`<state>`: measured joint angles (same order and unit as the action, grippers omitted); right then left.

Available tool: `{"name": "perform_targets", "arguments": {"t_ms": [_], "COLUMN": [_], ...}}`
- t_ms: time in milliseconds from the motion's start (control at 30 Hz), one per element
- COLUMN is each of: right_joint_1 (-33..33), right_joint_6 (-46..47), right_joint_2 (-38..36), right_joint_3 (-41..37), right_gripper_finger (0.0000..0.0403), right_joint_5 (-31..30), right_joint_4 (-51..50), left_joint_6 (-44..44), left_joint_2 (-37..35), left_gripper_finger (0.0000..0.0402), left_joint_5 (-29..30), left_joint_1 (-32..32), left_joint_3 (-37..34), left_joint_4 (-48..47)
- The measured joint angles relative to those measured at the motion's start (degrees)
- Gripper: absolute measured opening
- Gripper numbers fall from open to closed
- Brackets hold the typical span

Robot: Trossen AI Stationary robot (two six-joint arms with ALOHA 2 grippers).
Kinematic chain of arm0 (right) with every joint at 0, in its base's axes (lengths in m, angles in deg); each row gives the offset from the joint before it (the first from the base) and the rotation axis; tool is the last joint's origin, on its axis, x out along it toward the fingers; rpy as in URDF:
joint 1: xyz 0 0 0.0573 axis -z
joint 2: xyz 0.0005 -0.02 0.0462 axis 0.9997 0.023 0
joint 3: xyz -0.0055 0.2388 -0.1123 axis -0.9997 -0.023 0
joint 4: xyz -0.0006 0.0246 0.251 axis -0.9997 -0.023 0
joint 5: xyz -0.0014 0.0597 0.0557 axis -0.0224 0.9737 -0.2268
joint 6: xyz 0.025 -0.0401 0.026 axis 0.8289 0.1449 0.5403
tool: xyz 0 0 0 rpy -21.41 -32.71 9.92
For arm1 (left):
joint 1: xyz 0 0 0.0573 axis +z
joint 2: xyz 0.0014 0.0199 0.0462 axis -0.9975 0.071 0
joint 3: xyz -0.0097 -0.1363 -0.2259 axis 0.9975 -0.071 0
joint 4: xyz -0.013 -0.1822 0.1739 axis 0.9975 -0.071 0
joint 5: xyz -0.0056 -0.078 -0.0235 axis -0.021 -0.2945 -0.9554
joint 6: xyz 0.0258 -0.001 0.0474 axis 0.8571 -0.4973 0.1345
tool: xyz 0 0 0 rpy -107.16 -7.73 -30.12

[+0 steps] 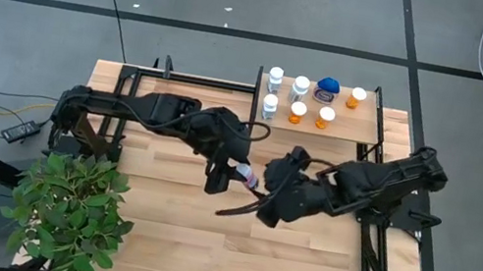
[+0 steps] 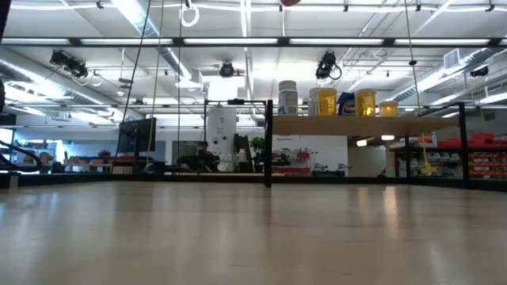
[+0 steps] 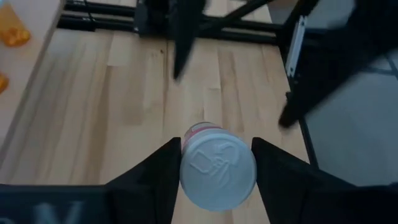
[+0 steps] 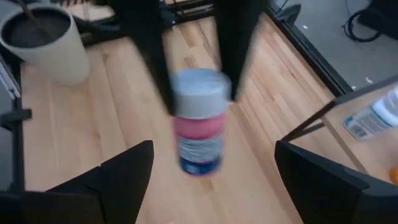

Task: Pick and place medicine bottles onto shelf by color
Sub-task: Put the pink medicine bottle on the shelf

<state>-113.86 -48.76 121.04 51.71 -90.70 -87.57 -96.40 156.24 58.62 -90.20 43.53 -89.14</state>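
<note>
The shelf's open corner (image 1: 357, 127) is far from my left gripper, so next I grip the bottle by its pink-purple body (image 4: 199, 129) with my right gripper and set it there.
My left gripper (image 1: 235, 174) is over the table's middle, shut on a medicine bottle (image 1: 247, 174) with a white cap, a pink-purple body and a label. My right gripper (image 1: 260, 202) is just to the bottle's right and nearer me, open wide; in its wrist view its fingers (image 4: 127, 171) stand apart on both sides below the bottle (image 4: 199, 124) without touching it. The shelf (image 1: 377, 130) stands at the far edge. On it are white-bodied (image 1: 276, 77), orange (image 1: 325, 117) and one squat blue bottle (image 1: 327, 91). My left gripper pinches the bottle's white cap (image 3: 217, 171) between its two fingers (image 3: 158, 180), one on each side of the cap. The fingers come from above, pointing down. The bottle is tipped over, its body (image 4: 199, 134) clear of the tabletop.
A leafy plant (image 1: 69, 210) in a pale pot (image 4: 43, 43) stands at the near left corner. Black frame rails run along the table's far (image 1: 192, 77) and right (image 1: 371, 248) edges. In the low view the shelf (image 2: 348, 125) stands raised on black legs, its bottles on top.
</note>
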Motion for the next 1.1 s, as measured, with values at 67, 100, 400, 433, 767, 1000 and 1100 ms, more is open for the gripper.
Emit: {"name": "perform_targets", "arguments": {"t_ms": [67, 100, 400, 433, 767, 1000, 1100], "right_joint_1": [0.0, 0.0, 1.0, 1.3, 3.2, 3.4, 3.4], "right_joint_6": [-1.2, -1.4, 1.4, 1.7, 5.6, 7.4, 8.0], "right_joint_2": [1.4, 2.0, 3.7, 3.7, 3.7, 3.7, 3.7], "right_joint_3": [0.0, 0.0, 0.0, 0.0, 0.0, 0.0, 0.0], "right_gripper_finger": [0.0344, 0.0344, 0.0338, 0.0336, 0.0317, 0.0286, 0.0265], "right_joint_5": [0.2, 0.2, -4.4, -4.7, -1.7, -0.4, -0.4], "right_joint_4": [0.3, 0.6, 1.4, 1.4, 1.9, 2.0, 1.9], "left_joint_6": [-0.2, -0.3, -1.7, -1.7, -1.9, -1.7, -1.7], "left_joint_2": [0.0, 0.0, 0.0, 0.0, 0.0, -0.2, -0.2], "left_gripper_finger": [0.0182, 0.0182, 0.0197, 0.0193, 0.0196, 0.0188, 0.0185], "left_joint_5": [-0.2, -0.6, -3.5, -3.5, -5.3, -6.1, -6.2], "left_joint_1": [0.3, 0.4, 0.6, 0.6, 1.0, 1.6, 1.9], "left_joint_3": [0.0, 0.0, 0.0, 0.0, 0.0, 0.0, 0.0], "left_joint_4": [1.0, 1.7, 3.6, 3.6, 5.2, 5.0, 4.9]}}
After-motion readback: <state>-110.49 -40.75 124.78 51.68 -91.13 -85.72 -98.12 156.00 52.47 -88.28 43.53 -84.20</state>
